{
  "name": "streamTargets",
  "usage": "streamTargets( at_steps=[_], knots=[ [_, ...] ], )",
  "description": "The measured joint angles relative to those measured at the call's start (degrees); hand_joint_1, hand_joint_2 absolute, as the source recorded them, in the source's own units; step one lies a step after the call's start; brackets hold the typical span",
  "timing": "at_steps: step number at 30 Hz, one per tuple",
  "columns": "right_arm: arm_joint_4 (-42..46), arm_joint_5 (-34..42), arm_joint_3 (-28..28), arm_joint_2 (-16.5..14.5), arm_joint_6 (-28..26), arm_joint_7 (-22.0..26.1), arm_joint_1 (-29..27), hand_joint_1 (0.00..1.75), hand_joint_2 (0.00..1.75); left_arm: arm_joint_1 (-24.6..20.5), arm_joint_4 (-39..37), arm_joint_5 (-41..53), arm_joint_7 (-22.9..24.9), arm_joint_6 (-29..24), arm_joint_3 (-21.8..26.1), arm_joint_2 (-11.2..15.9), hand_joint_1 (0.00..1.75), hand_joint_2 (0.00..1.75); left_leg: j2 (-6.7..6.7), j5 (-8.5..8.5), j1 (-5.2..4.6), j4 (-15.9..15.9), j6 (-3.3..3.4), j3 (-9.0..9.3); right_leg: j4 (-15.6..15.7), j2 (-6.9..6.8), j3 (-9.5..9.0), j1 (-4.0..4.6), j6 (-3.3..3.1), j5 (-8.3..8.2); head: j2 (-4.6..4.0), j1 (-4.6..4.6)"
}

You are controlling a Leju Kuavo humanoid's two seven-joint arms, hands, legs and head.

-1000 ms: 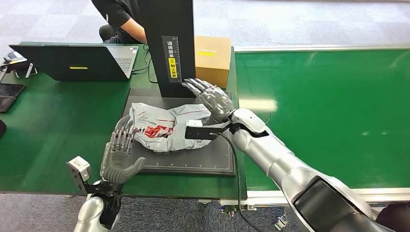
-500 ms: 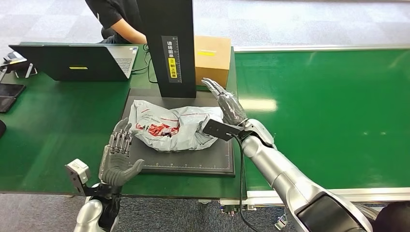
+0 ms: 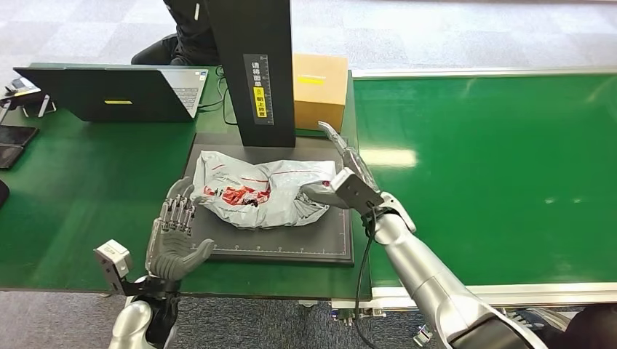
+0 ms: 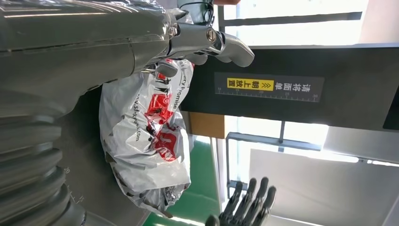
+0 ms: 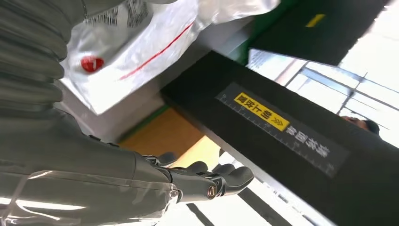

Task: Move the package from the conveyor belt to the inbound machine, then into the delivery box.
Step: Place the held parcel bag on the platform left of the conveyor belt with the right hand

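The package's plastic [image 3: 247, 195] has slack wrinkles [image 3: 282, 190] across it, so the package will bunch up into folds in my grip when I carry it, and its ends will stick out on both sides.
The package [image 3: 258, 193], a crumpled grey-white plastic bag with red print, lies on the black platform [image 3: 284, 247] of the inbound machine, in front of its black column [image 3: 255, 65]. My left hand [image 3: 174, 233] stands open with fingers up, close to the bag's left end. My right hand [image 3: 349, 171] is open and turned edge-on at the bag's right end, fingers stretched toward the column. The left wrist view shows the package [image 4: 150, 141] beyond my left hand [image 4: 202, 40]. In the right wrist view the package [image 5: 141, 42] lies beside my right hand [image 5: 207, 181].
A cardboard box [image 3: 319, 87] stands right of the column. An open laptop [image 3: 116, 91] and phones [image 3: 14, 142] sit on the left table. The green conveyor belt [image 3: 495, 167] stretches to the right. A person [image 3: 185, 36] sits behind the machine.
My right hand has come off the top of the package, turned edge-on and shifted to its right end. My left hand has barely moved. The person behind has shifted.
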State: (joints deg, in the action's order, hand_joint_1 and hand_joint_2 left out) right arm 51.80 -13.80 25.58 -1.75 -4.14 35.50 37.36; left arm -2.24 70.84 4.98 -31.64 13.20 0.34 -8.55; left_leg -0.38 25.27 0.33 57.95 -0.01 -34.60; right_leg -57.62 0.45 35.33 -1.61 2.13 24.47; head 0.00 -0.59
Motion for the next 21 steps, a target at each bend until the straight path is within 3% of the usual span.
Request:
streamTargets(
  at_steps=[12, 21],
  knots=[
    [22.6, 7.3, -11.6, -0.8, 4.7, -0.7, -20.1, 0.00, 1.75, 0.7, 2.0, 1.5, 1.6, 2.8, 0.3, -0.1, 0.00, 1.75, 0.00, 0.06, 0.00, 0.0, 0.01, 0.00, 0.0, 0.00, 0.00, 0.00, 0.00, 0.03, 0.00, 0.00],
    [28.3, 7.7, -14.9, -2.4, 5.3, -1.1, -26.1, 0.00, 1.75, 1.0, 3.0, 1.4, 1.6, 4.1, 0.2, -0.6, 0.00, 1.75, 0.01, 0.06, 0.00, 0.0, 0.00, 0.02, 0.0, 0.01, -0.01, 0.00, 0.00, 0.03, 0.00, 0.01]
  ],
)
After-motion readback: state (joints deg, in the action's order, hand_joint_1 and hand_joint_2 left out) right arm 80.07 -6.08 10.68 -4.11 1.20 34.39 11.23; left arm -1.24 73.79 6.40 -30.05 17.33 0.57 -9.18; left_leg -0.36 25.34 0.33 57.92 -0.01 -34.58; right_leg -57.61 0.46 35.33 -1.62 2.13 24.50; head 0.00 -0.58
